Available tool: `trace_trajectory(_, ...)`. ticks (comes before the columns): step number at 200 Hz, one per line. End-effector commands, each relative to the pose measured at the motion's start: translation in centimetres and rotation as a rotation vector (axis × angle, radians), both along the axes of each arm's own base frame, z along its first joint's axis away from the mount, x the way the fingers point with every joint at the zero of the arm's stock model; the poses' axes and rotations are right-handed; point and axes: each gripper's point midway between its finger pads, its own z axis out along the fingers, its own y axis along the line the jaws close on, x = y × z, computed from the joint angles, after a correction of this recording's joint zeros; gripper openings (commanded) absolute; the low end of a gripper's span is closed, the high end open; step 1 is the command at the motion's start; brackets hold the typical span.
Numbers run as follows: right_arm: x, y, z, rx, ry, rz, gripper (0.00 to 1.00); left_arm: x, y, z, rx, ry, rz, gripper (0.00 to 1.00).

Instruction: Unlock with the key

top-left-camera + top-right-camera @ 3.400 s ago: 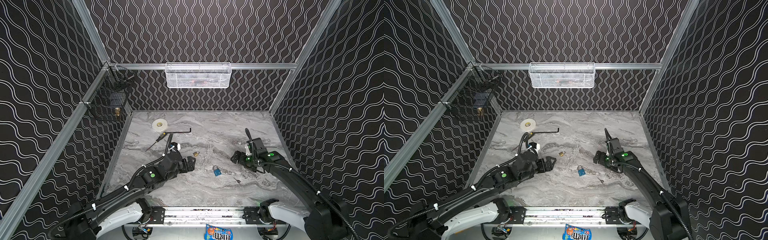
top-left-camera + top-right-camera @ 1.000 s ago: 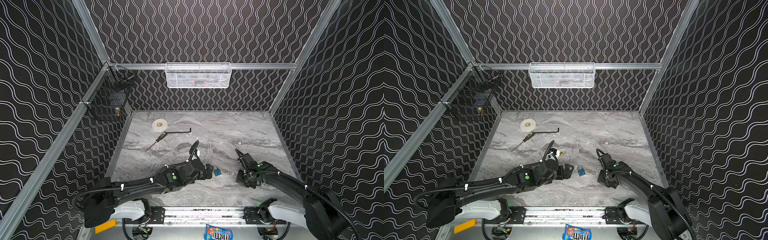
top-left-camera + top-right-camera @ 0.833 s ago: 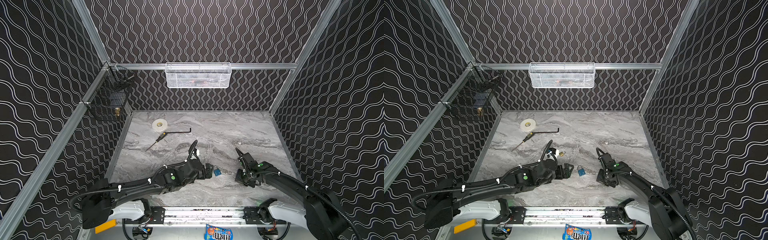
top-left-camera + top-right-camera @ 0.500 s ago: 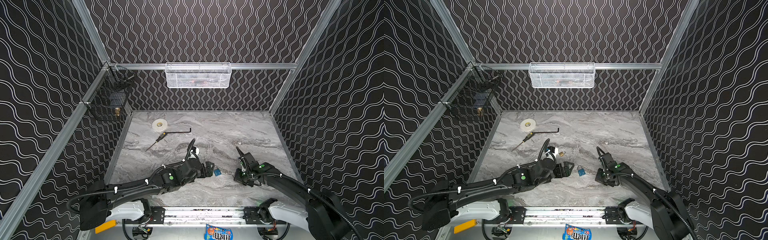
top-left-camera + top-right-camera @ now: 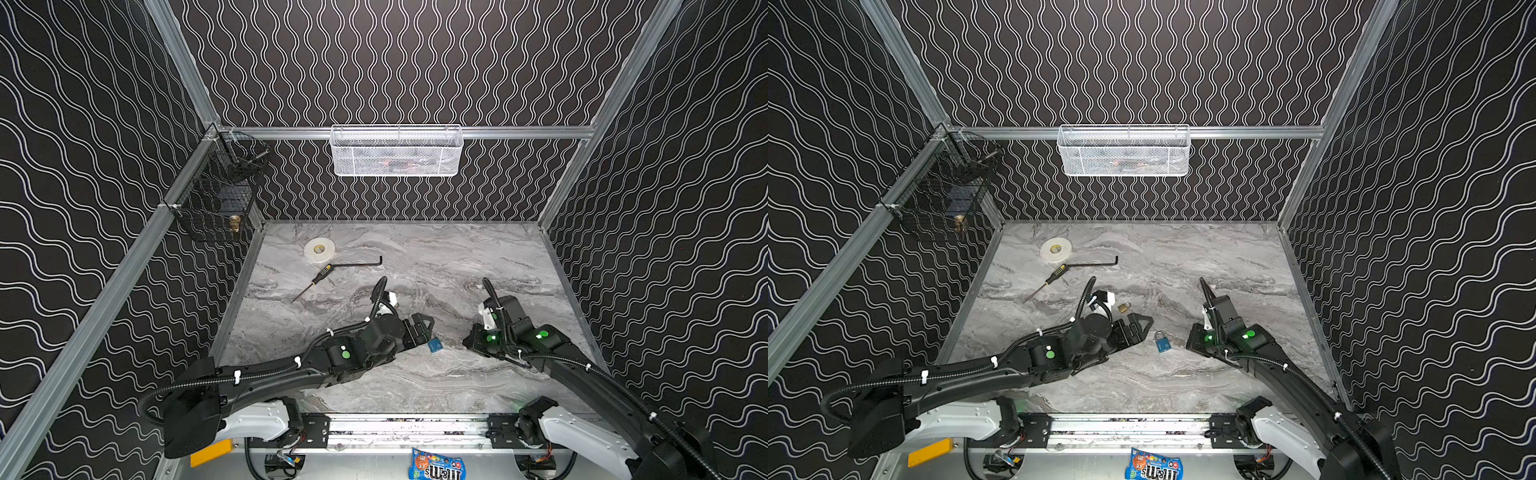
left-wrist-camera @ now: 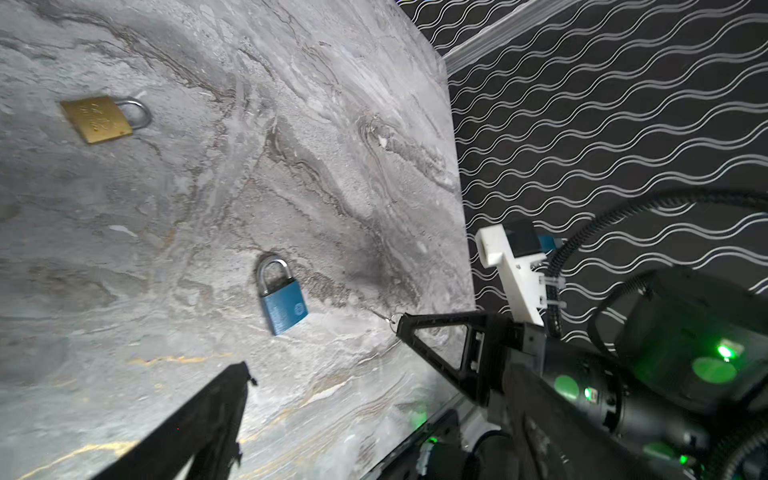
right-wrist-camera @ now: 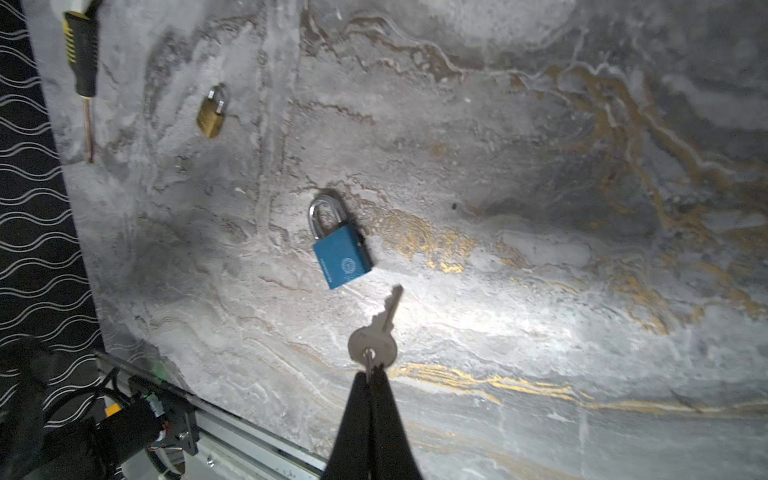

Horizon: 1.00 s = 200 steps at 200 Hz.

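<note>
My left gripper keeps moving toward the key and closes on its blade, as the key's blade sticks out free from my right gripper's fingers.
A blue padlock lies flat on the marble table between the two grippers, shackle closed. My right gripper is shut on the round head of a silver key. The key's blade points at the blue padlock's bottom edge and stops a short way from it. My left gripper hangs open just left of the padlock, holding nothing. Both of its fingers show in the left wrist view, well short of the blue padlock.
A brass padlock lies behind the left wrist. Further back left are a screwdriver, a hex key and a tape roll. A white mesh basket and a black wire basket hang on the walls.
The right gripper, which came down on the key lying near the front, now holds it and has moved left toward the blue padlock. The left gripper has moved right toward the middle, still open.
</note>
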Motion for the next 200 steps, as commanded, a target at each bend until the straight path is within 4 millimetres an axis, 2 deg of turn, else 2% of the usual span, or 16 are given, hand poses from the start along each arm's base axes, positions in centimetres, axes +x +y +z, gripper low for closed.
trace_trajectory(1,0.1,1.0,1.6,0.052,-0.048,0.049,0.00,0.5,-1.3,1.9,-0.136,0.031,0.037,0.99)
trace_trajectory(46,0.4,2.7,4.5,0.167,-0.129,0.104,0.00,1.0,-2.7,2.9,-0.248,0.093,0.076,0.99)
trace_trajectory(96,1.2,4.2,6.9,0.240,-0.188,0.155,0.00,1.5,-3.4,2.5,-0.301,0.166,0.137,0.99)
trace_trajectory(159,1.8,6.2,9.3,0.345,-0.241,0.195,0.00,2.0,-4.4,1.4,-0.375,0.246,0.182,0.99)
trace_trajectory(200,1.9,7.1,10.2,0.368,-0.264,0.221,0.00,2.4,-4.9,1.9,-0.398,0.242,0.191,0.96)
